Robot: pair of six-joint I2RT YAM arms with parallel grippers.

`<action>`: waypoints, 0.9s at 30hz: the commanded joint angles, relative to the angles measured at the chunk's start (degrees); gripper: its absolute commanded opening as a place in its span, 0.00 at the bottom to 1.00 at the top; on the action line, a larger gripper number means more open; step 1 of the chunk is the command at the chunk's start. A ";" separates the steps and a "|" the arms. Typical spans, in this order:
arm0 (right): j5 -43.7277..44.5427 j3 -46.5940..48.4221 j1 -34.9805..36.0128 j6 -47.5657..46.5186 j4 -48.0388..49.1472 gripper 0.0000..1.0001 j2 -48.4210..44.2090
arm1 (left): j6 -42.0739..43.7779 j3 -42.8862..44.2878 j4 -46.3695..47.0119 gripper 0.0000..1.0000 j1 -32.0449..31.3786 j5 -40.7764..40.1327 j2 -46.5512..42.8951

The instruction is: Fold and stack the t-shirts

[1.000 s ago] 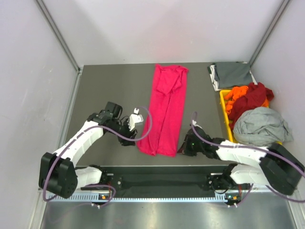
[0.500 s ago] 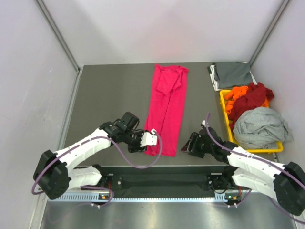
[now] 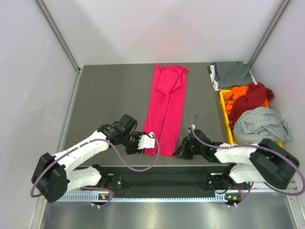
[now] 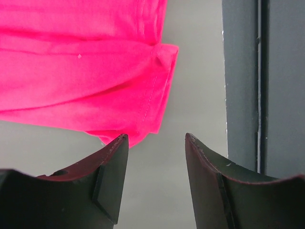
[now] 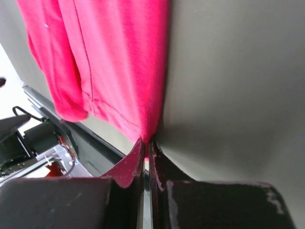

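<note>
My left gripper is on the side that the magenta-pink t-shirt slants toward at its hem point(image 3: 159, 152), so my right gripper should pull the near hem corner point(image 3: 172, 152) toward the bin before folding.
The magenta-pink t-shirt point(image 3: 167, 107) lies folded into a long strip down the middle of the table. My right gripper point(image 3: 178, 151) is shut on its near right hem corner point(image 5: 143, 125) at table level. My left gripper point(image 3: 148, 141) is open at the near left corner; the hem point(image 4: 143, 107) lies just ahead of its fingertips point(image 4: 119, 143), apart from them. A dark grey shirt point(image 3: 231, 74) lies folded at the far right. Orange point(image 3: 234, 95), dark red point(image 3: 251, 98) and light grey point(image 3: 259, 125) shirts are piled in the bin.
The yellow bin point(image 3: 227, 116) stands at the right edge of the table. The table's near edge and a dark rail point(image 4: 264, 86) run just past the shirt's hem. White walls enclose the table on three sides.
My right gripper has moved left and closed on the shirt's near right corner. My left gripper shifted slightly to the near left corner, still open.
</note>
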 commanded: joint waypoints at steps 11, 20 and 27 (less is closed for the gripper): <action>-0.25 -6.91 -12.67 -7.93 -28.84 0.00 -26.16 | 6.64 -4.65 14.83 0.63 -3.29 0.53 3.03; -3.15 -3.49 -20.24 -17.51 -35.54 0.04 -25.90 | 8.84 -2.46 20.30 0.62 -9.18 -3.43 12.87; -4.30 -3.57 -20.24 -18.31 -33.96 0.32 -23.62 | 5.41 -3.16 23.38 0.61 -11.73 -3.87 14.64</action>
